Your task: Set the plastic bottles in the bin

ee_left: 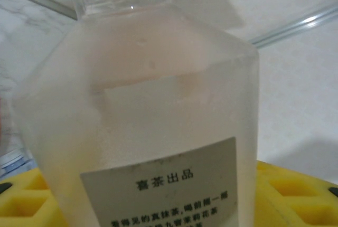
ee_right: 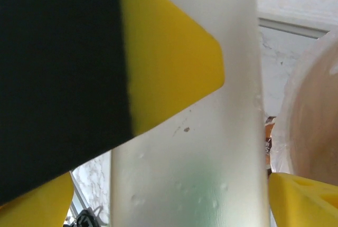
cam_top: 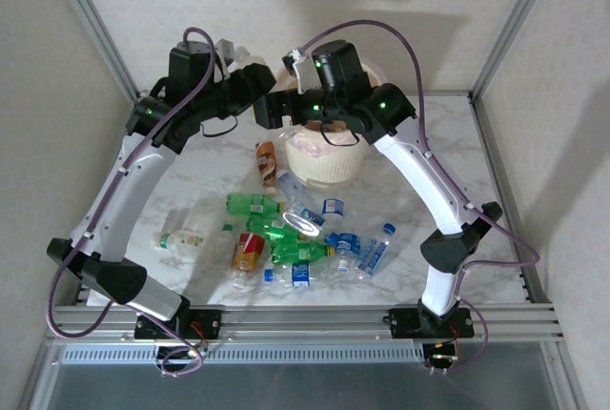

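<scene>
My left gripper is holding the frosted bottle [cam_top: 247,55] short of the bin. My right gripper should take hold of it before my left gripper opens, and then carry it over the bin [cam_top: 324,156].
A frosted pale bottle [ee_left: 153,100] with a white printed label and a whitish cap stands between the yellow pads [ee_left: 296,195] of my left gripper [ee_left: 158,200], which is shut on it. My right gripper [ee_right: 171,200] straddles the same frosted bottle [ee_right: 211,148]. Its right pad [ee_right: 306,195] touches the bottle, and marble shows between its left pad [ee_right: 31,206] and the bottle. Both grippers [cam_top: 276,107] meet above the table's back, just left of the pink-beige bin [cam_top: 329,167]. Several green, blue-labelled and red-orange bottles [cam_top: 286,234] lie heaped at the table's centre.
A brown-labelled bottle [cam_top: 266,164] lies beside the bin's left side. A lone clear bottle [cam_top: 179,238] lies apart at the left. The bin wall [ee_right: 311,116] sits close on the right of the right wrist view. Metal frame posts ring the marble table [cam_top: 429,143].
</scene>
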You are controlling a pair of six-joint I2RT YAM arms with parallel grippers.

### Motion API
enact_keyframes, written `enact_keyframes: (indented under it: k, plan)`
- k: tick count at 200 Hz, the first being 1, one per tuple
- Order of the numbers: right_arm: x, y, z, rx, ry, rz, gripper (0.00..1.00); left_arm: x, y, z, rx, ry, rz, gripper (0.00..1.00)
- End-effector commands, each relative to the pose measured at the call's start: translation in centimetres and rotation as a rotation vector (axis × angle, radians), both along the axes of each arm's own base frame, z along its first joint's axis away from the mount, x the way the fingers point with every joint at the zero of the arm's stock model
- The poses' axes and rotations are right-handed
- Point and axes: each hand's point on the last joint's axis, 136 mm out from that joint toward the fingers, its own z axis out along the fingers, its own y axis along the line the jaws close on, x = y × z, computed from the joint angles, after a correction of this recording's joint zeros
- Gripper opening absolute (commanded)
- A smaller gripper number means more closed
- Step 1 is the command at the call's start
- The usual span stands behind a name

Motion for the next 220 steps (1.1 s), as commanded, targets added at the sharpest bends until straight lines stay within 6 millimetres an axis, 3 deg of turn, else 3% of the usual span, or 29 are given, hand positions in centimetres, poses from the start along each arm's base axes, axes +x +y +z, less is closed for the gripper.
enact_keyframes:
  k: [1, 60, 81, 100, 105, 108, 135, 154, 191, 220]
  plan:
    - [-0.6, 0.6, 0.3, 0.02, 0.013, 0.028, 0.92, -0.7, -1.4, 3.4, -0.033, -0.109, -0.088, 0.43]
    - [-0.6, 0.6, 1.2, 0.058, -0.004, 0.02, 0.7, -0.6, -1.9, 3.2, -0.035, -0.112, -0.112, 0.44]
    - [-0.8, 0.2, 1.6, 0.074, -0.014, 0.01, 0.66, -0.5, -2.1, 3.7, -0.051, -0.123, -0.117, 0.5]
    - [-1.0, 0.1, 1.9, 0.086, -0.02, 0.007, 0.63, -0.4, -2.0, 4.4, -0.062, -0.14, -0.103, 0.72]
    - [-1.0, 0.0, 1.9, 0.087, -0.02, 0.004, 0.62, -0.3, -1.9, 4.5, -0.063, -0.145, -0.095, 0.96]
    - [-1.0, -0.1, 2.0, 0.087, -0.021, 0.002, 0.61, -0.2, -1.9, 4.5, -0.063, -0.146, -0.094, 0.99]
    - [-0.5, -0.6, 2.3, 0.088, -0.036, -0.038, 0.59, 0.1, -1.6, 5.3, -0.053, -0.175, -0.056, 0.99]
    - [0.5, -1.7, 2.9, 0.087, -0.059, -0.116, 0.58, 0.3, 0.1, 6.6, -0.031, -0.224, 0.036, 0.99]
    - [4.2, -5.5, 3.2, 0.088, -0.047, -0.316, 0.58, -0.9, 3.5, 9.4, -0.005, -0.346, 0.18, 1.0]
    - [8.1, -9.7, 1.0, 0.042, 0.029, -0.503, 0.57, -1.4, 5.0, 8.8, 0.028, -0.346, 0.24, 1.0]
